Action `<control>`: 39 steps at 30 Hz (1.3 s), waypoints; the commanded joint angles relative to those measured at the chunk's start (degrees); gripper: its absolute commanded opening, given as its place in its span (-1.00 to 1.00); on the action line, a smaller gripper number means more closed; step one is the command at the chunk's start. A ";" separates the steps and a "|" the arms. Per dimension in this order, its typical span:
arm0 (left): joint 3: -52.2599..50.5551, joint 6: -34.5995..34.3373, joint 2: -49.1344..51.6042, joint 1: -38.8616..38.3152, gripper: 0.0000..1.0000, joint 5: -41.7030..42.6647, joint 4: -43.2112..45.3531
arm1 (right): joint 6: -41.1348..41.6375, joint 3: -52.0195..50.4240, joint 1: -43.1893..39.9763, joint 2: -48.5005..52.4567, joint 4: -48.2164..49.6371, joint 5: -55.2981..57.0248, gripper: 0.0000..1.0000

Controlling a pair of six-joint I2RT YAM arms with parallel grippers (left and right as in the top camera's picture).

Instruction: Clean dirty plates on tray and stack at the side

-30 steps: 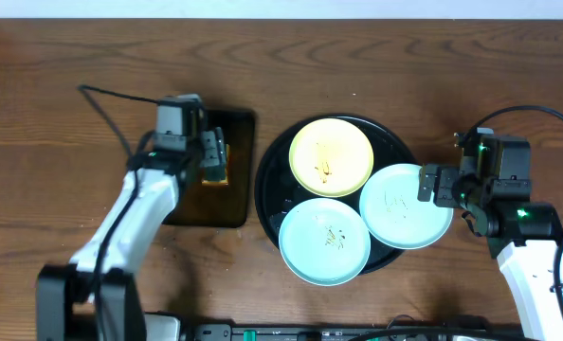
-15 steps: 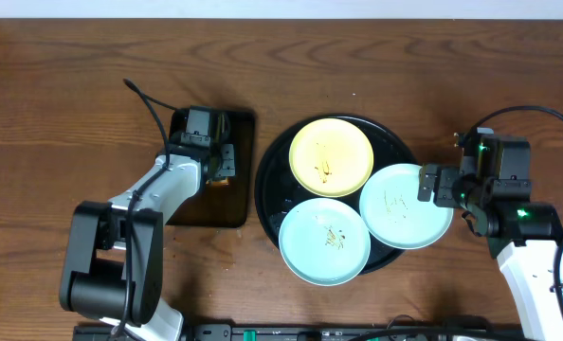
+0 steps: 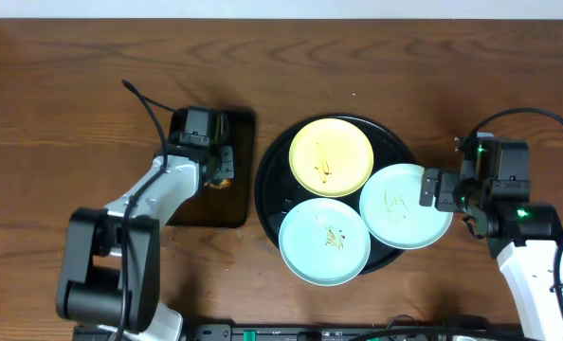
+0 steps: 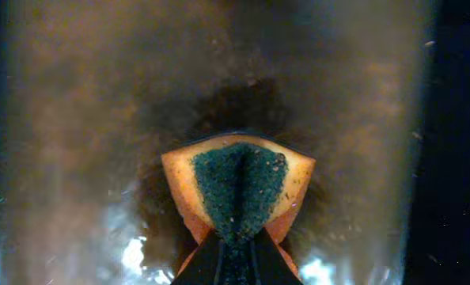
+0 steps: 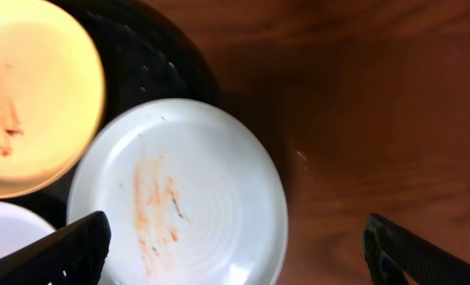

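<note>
Next, I pinch the plate's rim point(image 3: 450, 215) with my right gripper and hold it steady before my left gripper scrubs, because the mint plate point(image 3: 402, 206) lies loose under my open right gripper.
Three dirty plates lie on the round black tray point(image 3: 265, 180): a yellow plate point(image 3: 331, 156) at the back, a mint plate point(image 3: 324, 241) at the front and a mint plate point(image 3: 400, 206) on the right rim. My left gripper point(image 3: 219, 167) is down on the small rectangular tray, shut on the orange sponge point(image 4: 239, 178) with its green scrub face pinched into a fold. My right gripper point(image 5: 235, 249) hangs open over the right edge of the smeared pale plate point(image 5: 187, 198), one finger over the plate, the other over the wood.
The dark rectangular sponge tray point(image 3: 210, 206) sits left of the round tray. Brown wood tabletop point(image 3: 452, 85) surrounds both. The left arm's cable point(image 3: 149, 109) loops over the table at the back left.
My left gripper came down on the sponge and closed on it, and the arm's posture shifted. The right gripper has stayed open and has barely moved.
</note>
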 commanded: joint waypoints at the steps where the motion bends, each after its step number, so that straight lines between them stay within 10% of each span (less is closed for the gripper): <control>1: 0.59 -2.25 -6.38 -0.09 -0.85 -0.31 -1.49 | 0.87 1.03 -1.86 0.83 -0.35 2.47 0.94; 19: 0.55 -5.31 -10.54 -0.09 -0.85 -0.28 -7.69 | -4.28 1.03 -6.88 24.28 4.00 -11.32 -0.33; 39: 0.55 -6.32 -14.12 -0.09 -0.85 -0.31 -4.63 | -4.26 1.03 -6.88 28.35 5.51 -10.62 -0.98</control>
